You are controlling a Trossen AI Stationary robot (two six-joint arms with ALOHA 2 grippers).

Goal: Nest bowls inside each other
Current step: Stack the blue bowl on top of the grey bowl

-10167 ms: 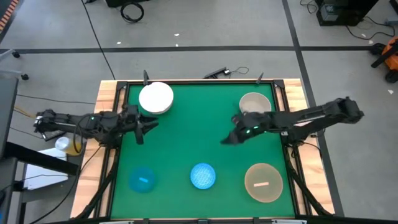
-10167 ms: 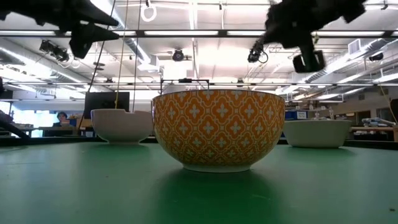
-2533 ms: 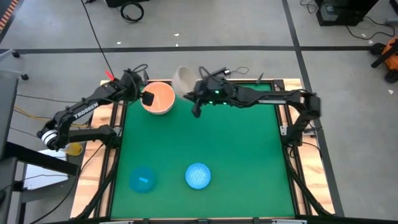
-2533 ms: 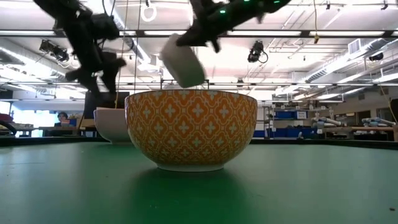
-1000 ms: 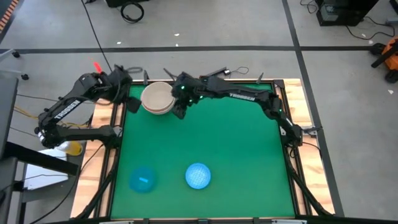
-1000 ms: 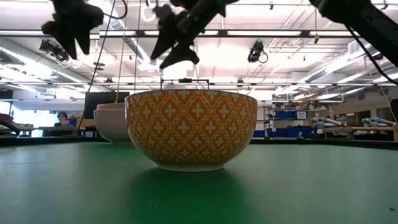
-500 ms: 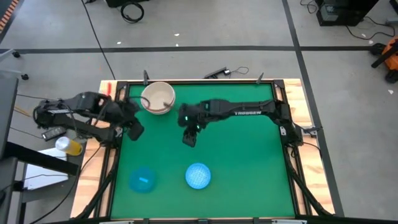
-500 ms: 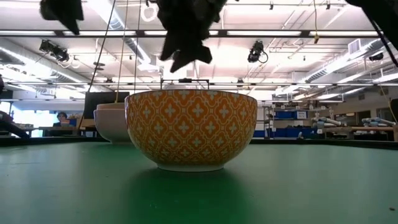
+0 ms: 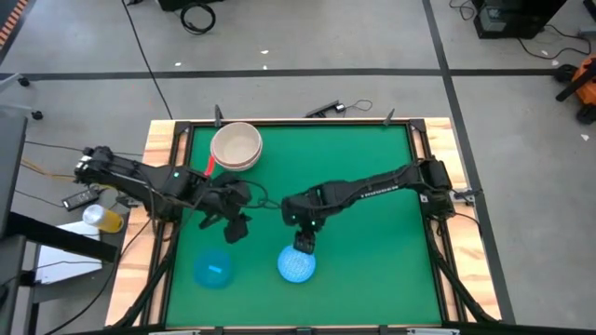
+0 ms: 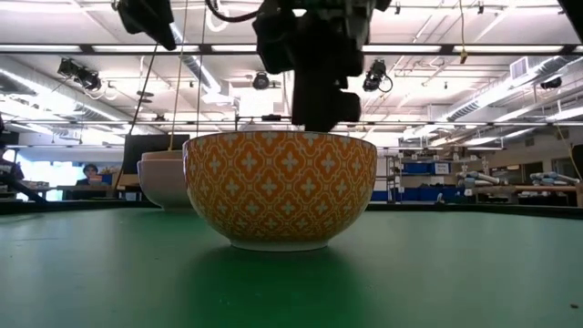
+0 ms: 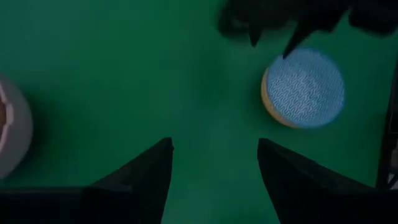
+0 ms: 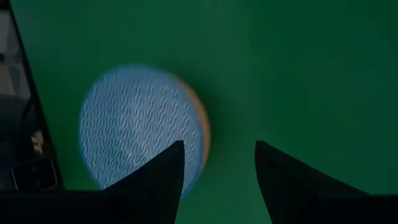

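My right gripper needs to grip and lift the patterned bowl next, because its fingers are still empty. My right gripper will then carry the patterned bowl to the pale bowls, and my left gripper should be clear of them before the bowl is set down.
A blue patterned bowl, orange outside in the low view, stands upright near the table's front, in the middle. A plain blue bowl stands to its left. A stack of pale bowls rests at the far left, nested one in another. My right gripper hangs open just above the patterned bowl's far rim, nothing between its fingers. My left gripper is open above the green mat, between the two blue bowls and a little farther back; its wrist view shows the patterned bowl ahead.
A wooden frame borders the green mat. The mat's right half is bare green. A pale bowl's side shows at the edge of the left wrist view. A cable and a small dark thing lie on the floor beyond the far edge.
Both grippers have left the stack at the far left. My right gripper has swung toward the near edge and down, ending over the patterned bowl. My left gripper has come from the mat's left side a little farther in over the mat, toward the near edge and the middle.
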